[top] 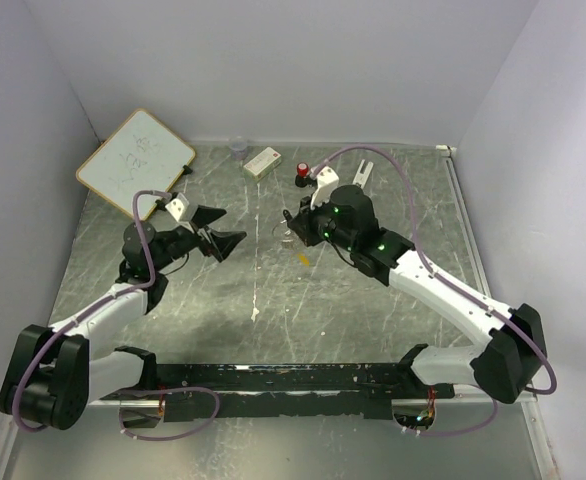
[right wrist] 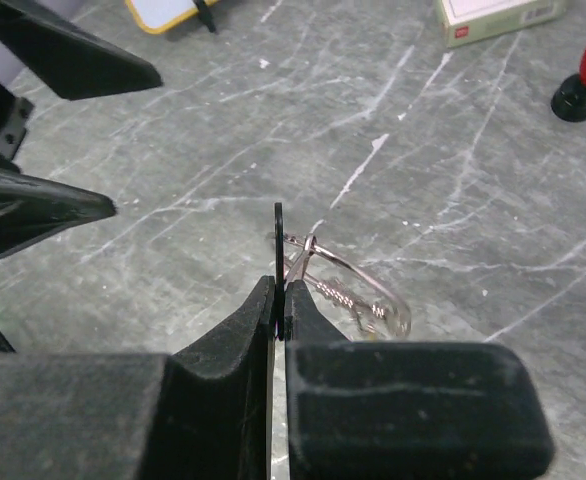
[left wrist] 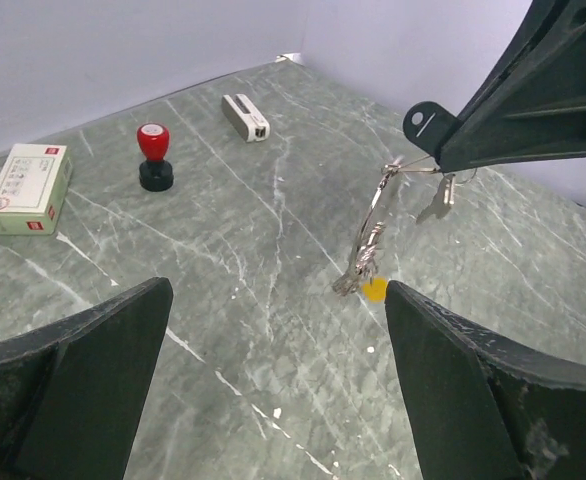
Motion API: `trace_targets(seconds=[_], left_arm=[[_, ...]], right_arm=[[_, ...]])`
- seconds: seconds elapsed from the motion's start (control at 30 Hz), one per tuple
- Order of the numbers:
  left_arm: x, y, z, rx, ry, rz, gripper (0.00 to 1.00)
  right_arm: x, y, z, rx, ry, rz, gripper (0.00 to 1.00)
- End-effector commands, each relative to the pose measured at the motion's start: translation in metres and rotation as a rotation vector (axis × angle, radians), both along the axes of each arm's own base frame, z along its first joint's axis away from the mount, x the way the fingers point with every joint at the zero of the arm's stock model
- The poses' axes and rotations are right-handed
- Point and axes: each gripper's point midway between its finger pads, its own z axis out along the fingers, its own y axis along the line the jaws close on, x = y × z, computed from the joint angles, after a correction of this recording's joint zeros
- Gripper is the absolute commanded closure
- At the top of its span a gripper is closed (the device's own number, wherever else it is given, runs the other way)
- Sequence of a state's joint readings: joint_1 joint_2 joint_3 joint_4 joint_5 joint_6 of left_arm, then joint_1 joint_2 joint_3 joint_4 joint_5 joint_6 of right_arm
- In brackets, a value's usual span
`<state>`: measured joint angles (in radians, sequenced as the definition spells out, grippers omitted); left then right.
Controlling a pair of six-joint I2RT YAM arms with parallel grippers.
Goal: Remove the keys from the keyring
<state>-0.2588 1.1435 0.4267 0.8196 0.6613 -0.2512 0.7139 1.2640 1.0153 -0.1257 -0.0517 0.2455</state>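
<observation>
The keyring is hanging from the black key head in my right gripper, so my left gripper needs to grab the keyring before my right gripper opens.
My right gripper is shut on the black head of a key and holds it upright well above the table. The thin silvery keyring hangs from it with several silvery keys. In the left wrist view the keyring slopes down to the table, and the yellow key head shows at its lower end. A silvery key dangles under the right gripper. My left gripper is open and empty, left of the bunch. In the top view the left gripper faces the right gripper.
A red-topped black stamp and a white box stand behind the keys. A whiteboard leans at the back left. A small white block lies farther back. Walls close the table's left, back and right.
</observation>
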Motion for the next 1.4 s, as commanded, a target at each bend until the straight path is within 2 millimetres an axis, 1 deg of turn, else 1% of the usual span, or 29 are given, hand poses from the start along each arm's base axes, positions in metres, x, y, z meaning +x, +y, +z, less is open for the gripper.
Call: trace_targets(seconds=[0.0,0.07,0.1,0.13,0.17,0.2,0.27,0.33,0.5,0.53,0.57,0.6,0.63,0.67,0.83,1.03,1.17,1.23,1.3,1.37], left_arm=[[-0.004,-0.011,0.007,-0.009,0.025,-0.029,0.0],[-0.006,-0.015,0.005,-0.016,0.048,-0.037,0.04],[-0.009,-0.018,0.003,-0.014,0.054,-0.047,0.14],[-0.013,-0.022,0.003,-0.012,0.046,-0.065,0.32],[-0.016,-0.025,0.001,-0.011,0.043,-0.075,0.49],[-0.021,-0.029,-0.001,-0.013,0.049,-0.094,0.63],[-0.026,-0.033,-0.001,-0.006,0.052,-0.118,0.57],[-0.03,-0.038,0.001,0.007,0.032,-0.134,0.53],[-0.04,-0.048,0.004,0.053,-0.015,-0.162,0.59],[-0.04,-0.05,0.006,0.057,-0.013,-0.167,0.59],[-0.041,-0.051,0.007,0.06,-0.008,-0.17,0.56],[-0.042,-0.053,0.008,0.063,-0.009,-0.177,0.51],[-0.044,-0.055,0.009,0.064,-0.012,-0.189,0.34],[-0.047,-0.058,0.01,0.063,-0.02,-0.202,0.32],[-0.055,-0.064,0.016,0.04,-0.063,-0.214,0.4],[-0.051,-0.07,0.014,0.052,-0.078,-0.201,0.52],[-0.051,-0.074,0.011,0.061,-0.082,-0.203,0.55],[-0.051,-0.076,0.009,0.066,-0.084,-0.202,0.58],[-0.052,-0.078,0.005,0.073,-0.086,-0.207,0.63],[-0.051,-0.079,0.003,0.077,-0.087,-0.204,0.73]], right_arm=[[-0.012,0.011,0.04,0.076,-0.073,0.053,1.0],[-0.015,0.012,0.043,0.08,-0.083,0.059,1.0],[-0.017,0.012,0.044,0.083,-0.087,0.06,1.0],[-0.017,0.013,0.044,0.084,-0.089,0.063,1.0],[-0.019,0.013,0.045,0.088,-0.092,0.065,1.0],[-0.02,0.015,0.047,0.096,-0.094,0.074,1.0],[-0.023,0.019,0.048,0.104,-0.093,0.092,1.0],[-0.026,0.021,0.05,0.114,-0.094,0.103,1.0],[-0.033,0.029,0.056,0.147,-0.099,0.135,1.0],[-0.034,0.029,0.058,0.152,-0.102,0.136,1.0],[-0.035,0.03,0.059,0.155,-0.103,0.137,1.0],[-0.036,0.031,0.059,0.155,-0.103,0.138,1.0],[-0.037,0.032,0.059,0.154,-0.103,0.139,1.0],[-0.038,0.033,0.059,0.153,-0.101,0.142,1.0],[-0.041,0.037,0.057,0.139,-0.098,0.145,1.0],[-0.049,0.045,0.059,0.129,-0.105,0.16,1.0],[-0.053,0.047,0.065,0.134,-0.116,0.168,1.0],[-0.054,0.048,0.066,0.138,-0.12,0.171,1.0],[-0.056,0.049,0.068,0.143,-0.121,0.179,1.0],[-0.058,0.052,0.068,0.149,-0.119,0.19,1.0]])
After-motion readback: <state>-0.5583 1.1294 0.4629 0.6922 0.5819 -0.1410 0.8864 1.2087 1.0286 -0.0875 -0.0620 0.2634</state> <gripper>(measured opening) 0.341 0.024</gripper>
